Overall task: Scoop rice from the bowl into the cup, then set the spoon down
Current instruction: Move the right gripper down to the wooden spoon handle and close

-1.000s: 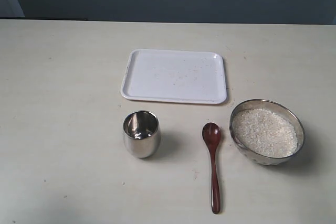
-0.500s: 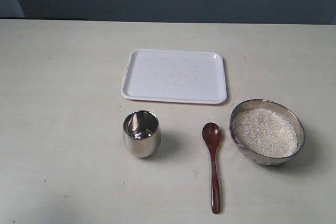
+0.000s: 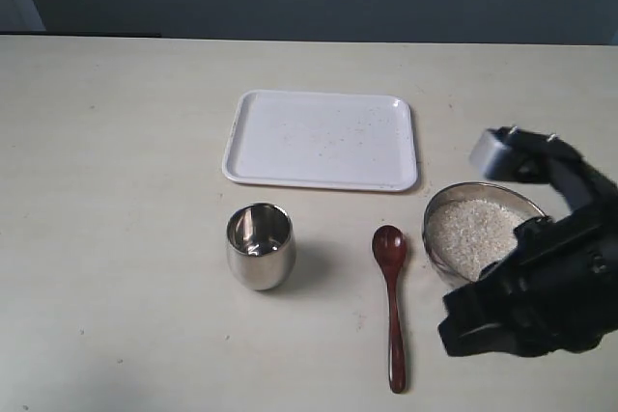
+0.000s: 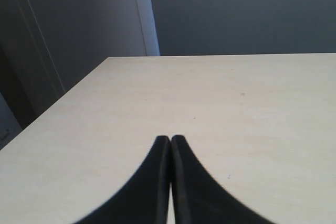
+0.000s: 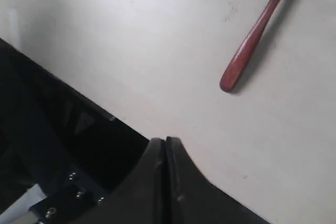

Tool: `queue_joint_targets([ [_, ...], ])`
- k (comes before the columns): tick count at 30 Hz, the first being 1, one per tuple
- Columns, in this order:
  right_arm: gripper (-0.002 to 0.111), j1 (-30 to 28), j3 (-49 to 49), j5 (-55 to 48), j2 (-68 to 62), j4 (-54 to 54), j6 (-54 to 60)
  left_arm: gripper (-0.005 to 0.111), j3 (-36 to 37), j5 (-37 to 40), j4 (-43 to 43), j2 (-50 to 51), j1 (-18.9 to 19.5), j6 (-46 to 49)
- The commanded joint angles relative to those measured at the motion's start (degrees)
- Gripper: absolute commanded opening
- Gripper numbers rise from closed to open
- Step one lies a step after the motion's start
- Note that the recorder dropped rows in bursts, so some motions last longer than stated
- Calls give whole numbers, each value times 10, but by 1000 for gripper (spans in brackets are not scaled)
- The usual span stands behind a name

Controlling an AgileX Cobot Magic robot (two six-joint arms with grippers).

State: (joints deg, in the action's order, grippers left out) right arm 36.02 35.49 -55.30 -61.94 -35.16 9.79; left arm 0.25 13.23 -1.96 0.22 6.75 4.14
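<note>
The spoon's handle (image 3: 395, 330) is at an angle beside my closed right gripper. Next, I open that gripper, turn it to line up with the spoon's handle, and grab the spoon near the handle's end (image 3: 397, 371).
The steel cup (image 3: 260, 246) stands upright on the table left of centre. To its right lies the dark wooden spoon (image 3: 391, 296), head pointing away from the front edge; its handle end (image 5: 247, 51) shows in the right wrist view. The metal bowl (image 3: 436, 211) holds white rice (image 3: 468, 233) and is partly covered by my right arm. My right gripper (image 3: 454, 330) hangs shut just right of the spoon handle, holding nothing; its tips (image 5: 165, 141) are pressed together. My left gripper (image 4: 170, 139) is shut over bare table, outside the exterior view.
A white rectangular tray (image 3: 322, 139) lies behind the cup and spoon. The table's front edge (image 5: 79, 90) runs close to my right gripper, with dark floor and arm base beyond it. A dark wall bounds the table's far side.
My right arm has come into the exterior view from the right and now covers part of the bowl. Cup, spoon, tray and bowl have not moved.
</note>
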Motion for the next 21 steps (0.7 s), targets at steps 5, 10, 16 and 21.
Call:
queue_joint_targets([
  [5,-1,282,5,196,-151,425,-579,0,-2,-7,2,-2,0,-1],
  [10,-1,282,5,271,-272,428,-579,0,-2,-7,2,-2,0,-1],
  [16,-1,280,5,303,-276,477,-583,0,-2,-7,2,-2,0,-1],
  [21,16,280,5,350,-276,523,-578,0,-2,-7,2,-2,0,-1],
])
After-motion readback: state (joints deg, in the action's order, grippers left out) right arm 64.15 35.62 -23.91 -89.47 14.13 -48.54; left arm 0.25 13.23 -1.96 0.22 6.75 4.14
